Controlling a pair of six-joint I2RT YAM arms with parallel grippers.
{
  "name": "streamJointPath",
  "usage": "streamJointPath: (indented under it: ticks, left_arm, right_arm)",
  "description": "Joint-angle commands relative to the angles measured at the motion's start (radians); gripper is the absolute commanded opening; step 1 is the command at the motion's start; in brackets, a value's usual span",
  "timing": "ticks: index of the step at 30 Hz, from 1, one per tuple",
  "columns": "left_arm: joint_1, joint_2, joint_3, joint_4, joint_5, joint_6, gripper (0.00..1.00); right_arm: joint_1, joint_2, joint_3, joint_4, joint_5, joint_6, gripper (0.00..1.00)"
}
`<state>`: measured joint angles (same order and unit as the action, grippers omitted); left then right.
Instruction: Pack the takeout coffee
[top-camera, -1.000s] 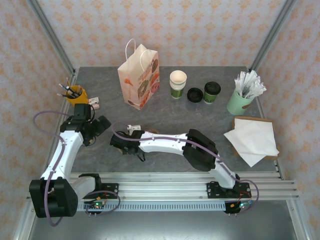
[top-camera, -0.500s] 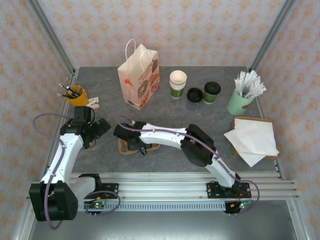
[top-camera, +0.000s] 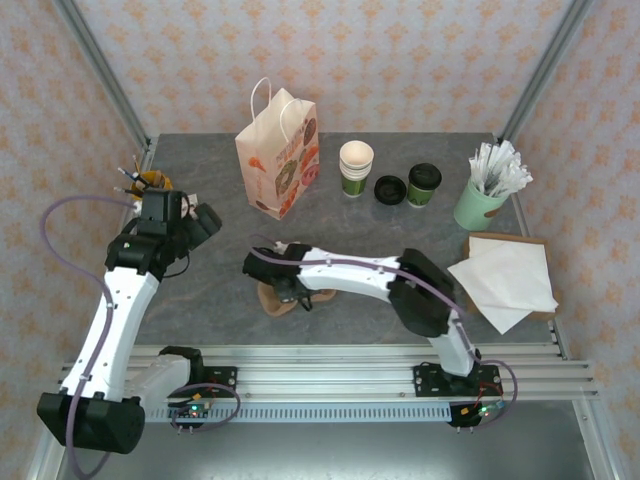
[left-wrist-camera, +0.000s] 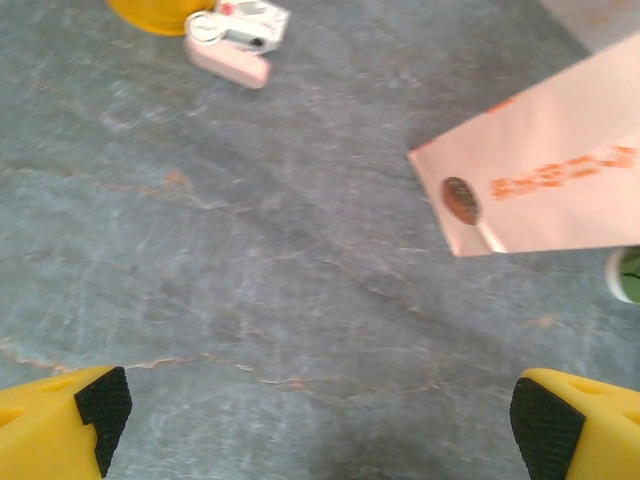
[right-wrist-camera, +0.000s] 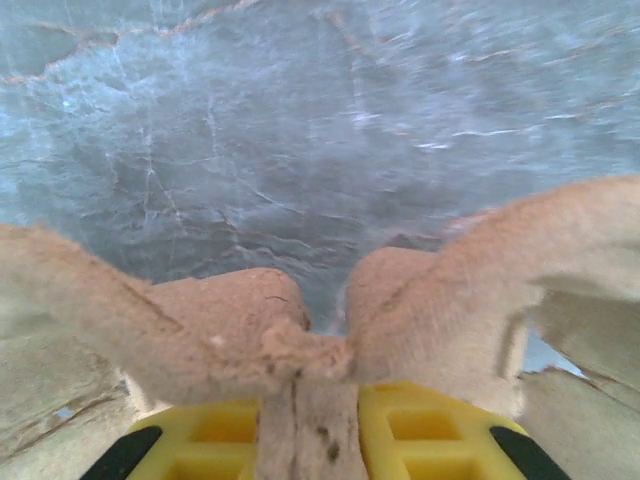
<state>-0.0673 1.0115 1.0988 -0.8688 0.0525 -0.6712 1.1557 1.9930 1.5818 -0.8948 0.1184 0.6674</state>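
Observation:
I should lift the carrier clear with my right gripper while my left gripper takes the bag's rim (top-camera: 247, 130) and turns the bag, because the paper bag (top-camera: 278, 165) stands crooked behind the carrier.
The takeout coffee (top-camera: 424, 184), a dark-green cup with a black lid, stands at the back of the table, right of centre. My right gripper (top-camera: 277, 281) (right-wrist-camera: 308, 420) is shut on the central ridge of a brown pulp cup carrier (top-camera: 279, 299) (right-wrist-camera: 230, 330), held low over the grey table at front centre. Over the table's left side my left gripper (top-camera: 203, 222) (left-wrist-camera: 320, 420) is open, nothing between its fingertips (left-wrist-camera: 100, 405). A printed paper bag (top-camera: 279, 154) (left-wrist-camera: 545, 185) stands upright behind the two grippers.
A stack of lidless green cups (top-camera: 356, 167) and a loose black lid (top-camera: 390, 189) sit left of the coffee. A mint cup of white sticks (top-camera: 482, 200) and white napkins (top-camera: 507, 280) lie at right. A yellow pen cup (top-camera: 152, 181) (left-wrist-camera: 160, 12) and small pink item (left-wrist-camera: 235, 42) are at far left.
The right gripper has carried the carrier a little to the right and nearer. The left arm has swung its open gripper up toward the back left.

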Motion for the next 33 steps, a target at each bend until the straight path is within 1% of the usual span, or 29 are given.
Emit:
streamJointPath:
  ticks: [1, 4, 6, 9, 11, 12, 15, 19, 23, 24, 26, 28, 30, 33]
  left_arm:
    - [-0.039, 0.033, 0.105, -0.032, -0.066, -0.058, 1.0]
    - [-0.057, 0.093, 0.213, -0.018, 0.026, -0.077, 1.0]
    - [-0.07, 0.157, 0.299, -0.016, 0.106, -0.088, 1.0]
    - [-0.084, 0.269, 0.414, 0.015, 0.191, -0.134, 1.0]
    - [-0.094, 0.342, 0.472, 0.05, 0.212, -0.185, 0.99]
    - [-0.104, 0.379, 0.506, 0.066, 0.211, -0.205, 0.98]
    - [-0.14, 0.528, 0.65, 0.019, 0.146, -0.227, 0.92]
    - [-0.145, 0.753, 0.931, -0.13, 0.098, -0.226, 0.85]
    - [-0.163, 0.994, 1.264, -0.351, 0.03, -0.233, 0.76]
    - [-0.168, 1.042, 1.346, -0.41, 0.01, -0.238, 0.74]
    - [-0.182, 1.097, 1.455, -0.505, -0.059, -0.258, 0.73]
    - [-0.19, 1.095, 1.468, -0.545, -0.126, -0.275, 0.73]
    - [-0.192, 1.058, 1.391, -0.529, -0.163, -0.293, 0.73]
    - [-0.192, 1.011, 1.276, -0.491, -0.171, -0.3, 0.74]
  right_arm:
    - [-0.004, -0.194, -0.107, 0.046, 0.088, -0.071, 0.13]
    - [-0.008, -0.352, -0.217, 0.103, 0.118, -0.159, 0.13]
    - [-0.036, -0.447, -0.276, 0.134, 0.12, -0.203, 0.13]
    - [-0.124, -0.571, -0.331, 0.16, 0.105, -0.242, 0.12]
    - [-0.195, -0.637, -0.357, 0.184, 0.072, -0.27, 0.12]
    - [-0.227, -0.669, -0.369, 0.199, 0.054, -0.293, 0.12]
    - [-0.297, -0.732, -0.388, 0.241, 0.0, -0.363, 0.13]
    - [-0.352, -0.762, -0.366, 0.247, -0.072, -0.438, 0.13]
    - [-0.384, -0.778, -0.323, 0.237, -0.119, -0.466, 0.13]
    - [-0.392, -0.783, -0.309, 0.234, -0.137, -0.465, 0.13]
    - [-0.404, -0.788, -0.279, 0.216, -0.158, -0.458, 0.13]
    - [-0.414, -0.794, -0.248, 0.194, -0.163, -0.443, 0.13]
    - [-0.421, -0.803, -0.226, 0.174, -0.158, -0.437, 0.13]
    - [-0.422, -0.826, -0.224, 0.172, -0.131, -0.434, 0.13]
